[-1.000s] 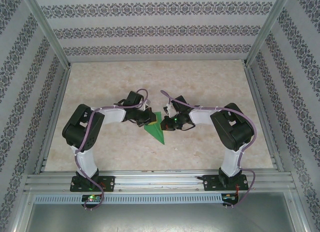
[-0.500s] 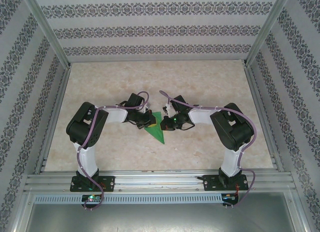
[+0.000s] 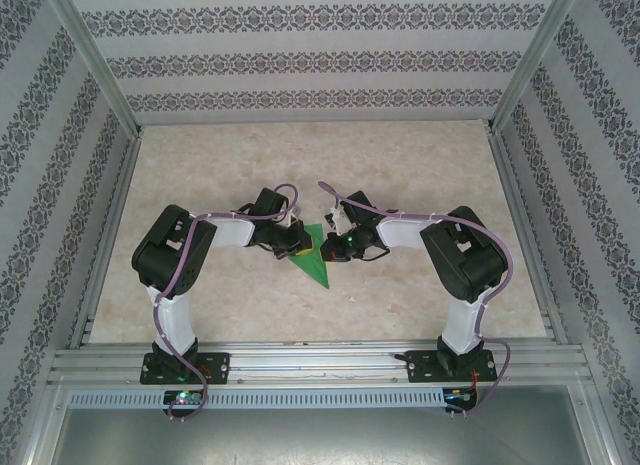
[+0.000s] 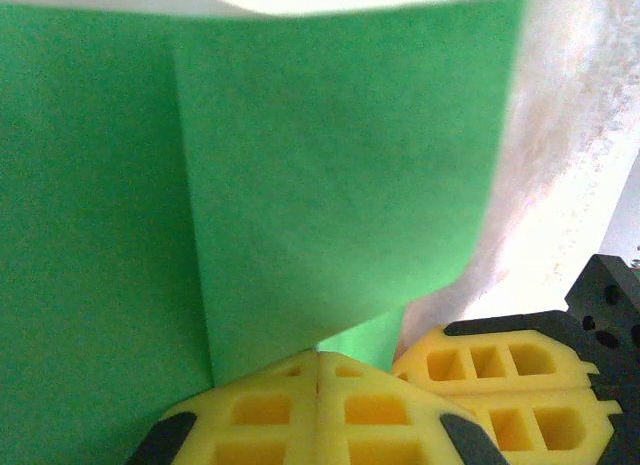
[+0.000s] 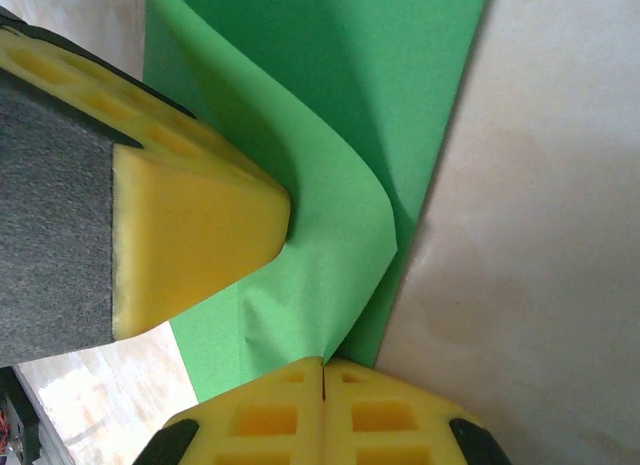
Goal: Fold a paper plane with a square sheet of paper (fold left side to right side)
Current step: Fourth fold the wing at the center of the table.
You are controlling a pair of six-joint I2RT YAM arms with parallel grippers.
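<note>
I should keep my left gripper where it is while my right gripper pushes down toward the pointed end, because the paper's curled flap is sticking up next to my left gripper.
The square sheet of paper, bright green, lies mid-table folded into a pointed shape. In the left wrist view the paper shows a straight crease and a raised flap. My left gripper is shut, and its yellow tips press against the flap from the left. In the right wrist view the left gripper's fingers dent the curled flap of the paper. My right gripper is shut, and the flap's corner runs into the seam between its fingertips. The right gripper's fingers sit just beside my left ones.
The marbled tabletop stretches round the paper. Aluminium rails run along the near edge, and patterned walls enclose the back and sides. Both arms bend inward and meet at the centre.
The left arm's elbow swung slightly inward and its gripper edged closer to the paper. The right arm and the paper have stayed put.
</note>
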